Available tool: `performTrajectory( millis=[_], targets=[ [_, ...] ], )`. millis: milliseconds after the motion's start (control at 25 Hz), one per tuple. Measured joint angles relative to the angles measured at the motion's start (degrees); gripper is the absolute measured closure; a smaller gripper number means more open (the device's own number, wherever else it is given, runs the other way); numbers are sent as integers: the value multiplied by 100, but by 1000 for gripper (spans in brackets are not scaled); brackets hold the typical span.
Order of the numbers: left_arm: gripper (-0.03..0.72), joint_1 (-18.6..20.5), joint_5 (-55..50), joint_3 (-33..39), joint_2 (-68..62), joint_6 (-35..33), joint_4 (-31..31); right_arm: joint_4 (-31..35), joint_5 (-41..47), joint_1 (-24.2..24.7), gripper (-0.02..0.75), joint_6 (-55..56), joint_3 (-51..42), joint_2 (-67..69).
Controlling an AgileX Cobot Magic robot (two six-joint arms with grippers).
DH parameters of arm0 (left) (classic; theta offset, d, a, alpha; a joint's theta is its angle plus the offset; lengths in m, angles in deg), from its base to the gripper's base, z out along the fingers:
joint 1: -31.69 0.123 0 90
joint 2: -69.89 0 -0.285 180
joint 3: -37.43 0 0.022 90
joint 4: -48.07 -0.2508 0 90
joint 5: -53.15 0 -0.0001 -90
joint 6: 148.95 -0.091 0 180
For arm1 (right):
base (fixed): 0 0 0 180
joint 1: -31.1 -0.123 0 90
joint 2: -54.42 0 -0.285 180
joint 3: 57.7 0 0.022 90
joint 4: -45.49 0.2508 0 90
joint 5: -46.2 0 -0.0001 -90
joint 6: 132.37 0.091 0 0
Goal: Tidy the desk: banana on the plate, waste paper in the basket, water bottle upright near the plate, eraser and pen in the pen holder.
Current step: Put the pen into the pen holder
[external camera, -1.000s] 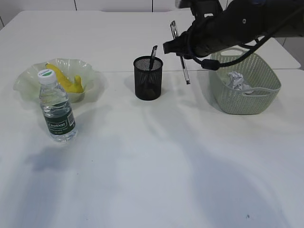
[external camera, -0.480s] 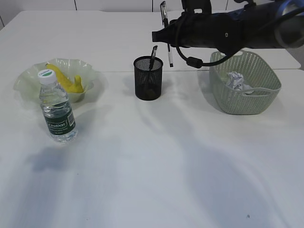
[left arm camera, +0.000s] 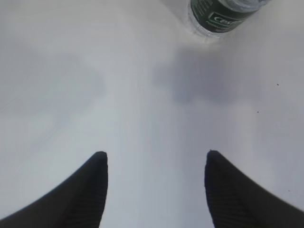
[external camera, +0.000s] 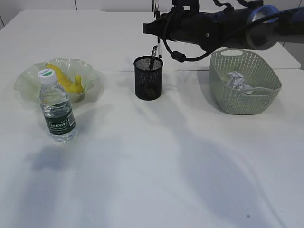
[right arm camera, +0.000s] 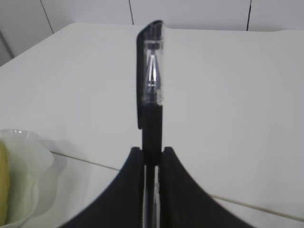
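Observation:
My right gripper is holding the black pen upright with its lower end (external camera: 159, 55) at the pen holder's opening (external camera: 147, 62). My right gripper should keep going down until the pen's end is inside, and then let go.
My right gripper (external camera: 153, 27) is shut on a black pen with a clear cap (external camera: 159, 47) and holds it nearly upright just above and behind the black mesh pen holder (external camera: 148, 80). In the right wrist view the pen (right arm camera: 151, 85) rises between the closed fingertips of the gripper (right arm camera: 152, 151). A slim dark item (external camera: 153, 56) leans inside the holder. The banana (external camera: 66, 80) lies on the pale green plate (external camera: 28, 78). The water bottle (external camera: 57, 107) stands upright in front of the plate. The crumpled paper (external camera: 237, 80) lies in the green basket (external camera: 256, 102). My left gripper (left arm camera: 154, 159) is open and empty above bare table. The eraser is out of view.
The left wrist view shows the bottle's base (left arm camera: 223, 16) at the top edge. The plate's rim (right arm camera: 21, 161) and a sliver of banana (right arm camera: 2, 190) show at the lower left of the right wrist view. A table seam runs behind the holder.
My right arm has swung left with the pen, from between holder and basket to over the pen holder. The pen has turned from slanted to nearly upright.

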Motion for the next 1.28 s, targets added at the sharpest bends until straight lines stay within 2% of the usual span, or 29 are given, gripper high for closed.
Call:
performTrajectory(
  millis=[320, 1280],
  targets=[
    [242, 0, 163, 0, 0, 0, -36, 0, -286, 0, 697, 134, 358, 382],
    [253, 0, 179, 0, 0, 0, -36, -38, -847, 0, 697, 340, 427, 1057]
  ],
)
